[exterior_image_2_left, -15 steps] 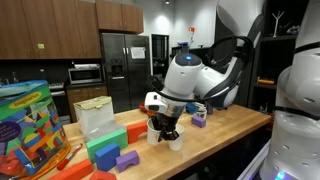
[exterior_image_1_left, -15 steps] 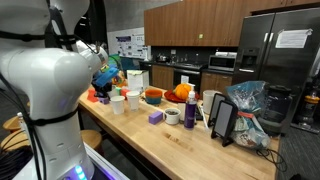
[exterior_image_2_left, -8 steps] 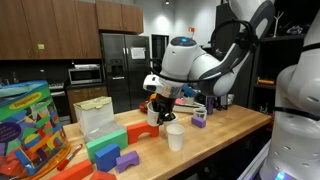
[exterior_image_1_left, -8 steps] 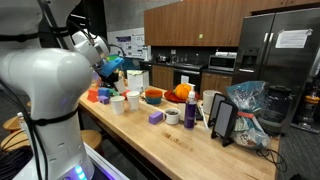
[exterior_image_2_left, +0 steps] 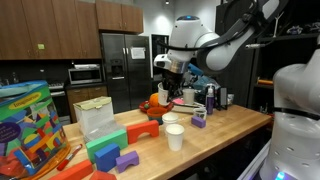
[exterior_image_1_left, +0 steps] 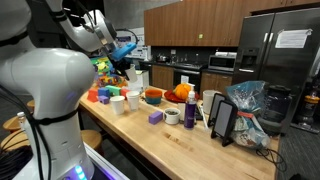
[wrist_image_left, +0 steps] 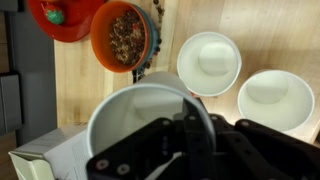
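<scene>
My gripper should swing back over the white cup (wrist_image_left: 208, 63) nearest the orange bowl and go down, because it is holding the paper cup (wrist_image_left: 140, 125) off to the side of that white cup.
My gripper (wrist_image_left: 195, 135) is shut on the rim of a white paper cup (wrist_image_left: 140, 120), with one finger inside it, and holds it high above the wooden counter (wrist_image_left: 250, 25). Two more white cups (wrist_image_left: 208, 62) (wrist_image_left: 275, 100) stand on the counter below. In both exterior views the gripper (exterior_image_1_left: 124, 62) (exterior_image_2_left: 171, 88) hangs well above the cups (exterior_image_1_left: 117, 103) (exterior_image_2_left: 175, 137). The held cup is plain to see in the exterior views.
An orange bowl of bits (wrist_image_left: 120, 35) and a red bowl (wrist_image_left: 62, 18) sit near the cups. Coloured blocks (exterior_image_2_left: 105, 152), a clear box (exterior_image_2_left: 95, 118), a toy carton (exterior_image_2_left: 30, 125), a purple block (exterior_image_1_left: 155, 117), a mug (exterior_image_1_left: 190, 113) and bags (exterior_image_1_left: 245, 110) crowd the counter.
The gripper has risen from the counter with the white cup in it and moved toward the other cups.
</scene>
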`<act>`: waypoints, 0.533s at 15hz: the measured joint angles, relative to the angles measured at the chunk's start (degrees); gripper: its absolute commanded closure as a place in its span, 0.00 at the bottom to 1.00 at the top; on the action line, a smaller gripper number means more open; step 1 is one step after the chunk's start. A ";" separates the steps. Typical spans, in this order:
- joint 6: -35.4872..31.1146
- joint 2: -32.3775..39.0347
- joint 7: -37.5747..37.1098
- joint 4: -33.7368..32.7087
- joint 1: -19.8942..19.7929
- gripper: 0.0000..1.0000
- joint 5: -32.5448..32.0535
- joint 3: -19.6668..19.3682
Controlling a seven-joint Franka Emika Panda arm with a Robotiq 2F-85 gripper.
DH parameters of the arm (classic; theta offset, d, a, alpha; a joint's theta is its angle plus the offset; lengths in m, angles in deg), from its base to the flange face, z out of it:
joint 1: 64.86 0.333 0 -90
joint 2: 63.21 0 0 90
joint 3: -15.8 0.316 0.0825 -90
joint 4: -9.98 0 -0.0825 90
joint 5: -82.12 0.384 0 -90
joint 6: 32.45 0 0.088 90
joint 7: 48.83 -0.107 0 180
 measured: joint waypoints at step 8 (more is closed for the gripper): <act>10.72 -7.00 14.11 0.06 4.16 1.00 2.05 -11.96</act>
